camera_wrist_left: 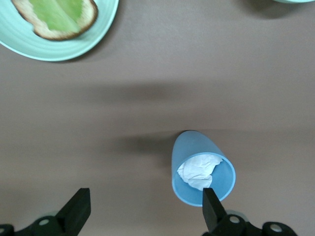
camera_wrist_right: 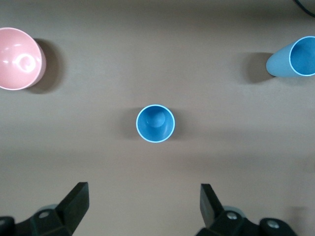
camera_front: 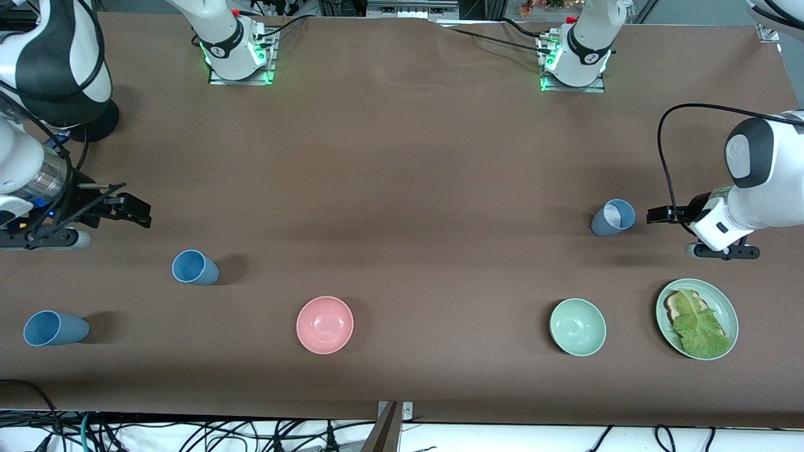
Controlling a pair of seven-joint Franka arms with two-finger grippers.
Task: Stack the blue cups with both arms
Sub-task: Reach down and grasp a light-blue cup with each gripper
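I expect the sky-blue cup [camera_front: 195,267] to go only partway into the grey-blue cup when I lower it in, with the sky-blue cup's rim sticking up above, because white paper [camera_front: 612,217] takes up space inside the grey-blue cup.
Three blue cups stand on the brown table. A grey-blue cup [camera_front: 613,217] with crumpled white paper inside is toward the left arm's end; in the left wrist view this cup [camera_wrist_left: 202,167] sits by one fingertip [camera_wrist_left: 211,204]. My left gripper [camera_front: 656,215] [camera_wrist_left: 145,209] hovers open beside it, holding nothing. A sky-blue cup [camera_front: 195,267] [camera_wrist_right: 155,123] stands upright ahead of my right gripper [camera_front: 135,210] [camera_wrist_right: 142,204], which hangs open and empty over the table. Another blue cup [camera_front: 55,328] [camera_wrist_right: 293,59] stands nearer the front camera, at the right arm's end.
A pink bowl [camera_front: 325,324] [camera_wrist_right: 17,59] and a pale green bowl [camera_front: 577,327] sit near the table's front edge. A green plate [camera_front: 728,307] [camera_wrist_left: 88,42] with bread and lettuce lies beside the green bowl, toward the left arm's end.
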